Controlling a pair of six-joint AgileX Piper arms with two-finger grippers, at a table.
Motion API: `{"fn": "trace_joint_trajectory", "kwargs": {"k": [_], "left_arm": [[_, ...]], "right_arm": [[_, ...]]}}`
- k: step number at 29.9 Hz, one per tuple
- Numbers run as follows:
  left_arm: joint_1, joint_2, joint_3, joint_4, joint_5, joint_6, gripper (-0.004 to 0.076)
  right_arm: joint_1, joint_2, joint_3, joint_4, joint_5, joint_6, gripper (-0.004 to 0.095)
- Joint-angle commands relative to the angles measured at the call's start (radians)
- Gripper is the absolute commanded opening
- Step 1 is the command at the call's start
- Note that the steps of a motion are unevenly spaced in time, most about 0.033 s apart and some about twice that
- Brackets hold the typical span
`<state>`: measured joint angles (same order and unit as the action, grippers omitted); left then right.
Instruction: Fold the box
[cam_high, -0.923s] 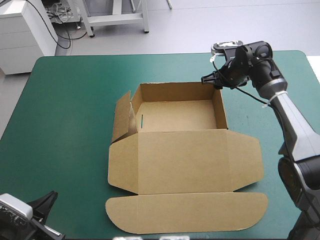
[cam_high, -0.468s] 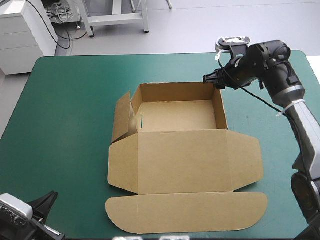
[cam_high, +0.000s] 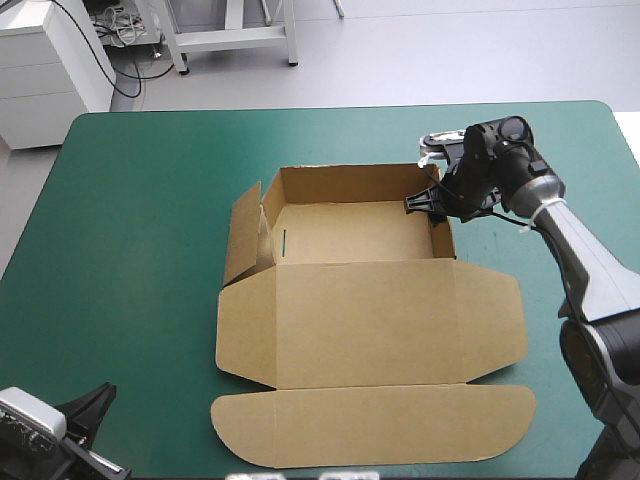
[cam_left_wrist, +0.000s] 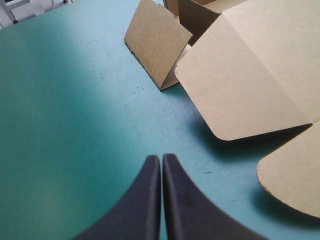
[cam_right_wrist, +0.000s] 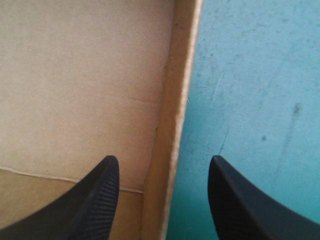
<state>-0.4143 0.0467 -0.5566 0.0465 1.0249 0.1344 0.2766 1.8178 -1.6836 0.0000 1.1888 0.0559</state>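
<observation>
The lid (cam_high: 368, 324) is joined to the tray along a long crease (cam_high: 365, 263), so the lid will come up together with the tray when I lift the tray's side.
The brown box (cam_high: 350, 232) sits mid-table as an open tray. Its far and right walls are raised and its left flap (cam_high: 243, 232) leans outward. The lid (cam_high: 370, 320) lies flat toward the near edge and ends in a rounded tuck flap (cam_high: 370, 425). My right gripper (cam_high: 428, 203) stands open astride the right wall (cam_right_wrist: 175, 125) near its middle, one finger inside the tray and one outside over the teal-green cover; in the right wrist view the gripper (cam_right_wrist: 163, 160) holds nothing. My left gripper (cam_left_wrist: 161, 157) is shut at the near left corner (cam_high: 92, 405), short of the lid (cam_left_wrist: 260, 75).
The tuck flap reaches close to the table's near edge. Teal-green cover (cam_high: 130, 230) runs from the leaning left flap (cam_left_wrist: 157, 42) to the left edge. A narrower strip (cam_high: 520, 240) lies between the right wall and the right arm.
My right gripper has come from just beyond the box's far right corner toward the near side and down, and now straddles the right wall. The left gripper and the box have not moved.
</observation>
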Motion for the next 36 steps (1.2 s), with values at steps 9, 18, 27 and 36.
{"fn": "trace_joint_trajectory", "kwargs": {"k": [9,18,27,36], "left_arm": [[0.000,0.018,-0.022,-0.014,-0.071,-0.007,-0.0008],[0.000,0.018,-0.022,-0.014,-0.073,-0.007,-0.0008],[0.000,0.018,-0.021,-0.014,-0.073,-0.007,-0.0008],[0.000,0.018,-0.021,-0.012,-0.067,-0.009,0.0048]], "right_arm": [[-0.001,0.052,-0.023,0.000,-0.020,0.012,0.0128],[-0.001,0.034,-0.034,-0.017,-0.020,0.012,-0.0020],[-0.001,-0.161,-0.074,-0.042,-0.020,0.012,-0.0020],[-0.001,-0.410,-0.074,-0.049,-0.020,0.012,-0.0020]]}}
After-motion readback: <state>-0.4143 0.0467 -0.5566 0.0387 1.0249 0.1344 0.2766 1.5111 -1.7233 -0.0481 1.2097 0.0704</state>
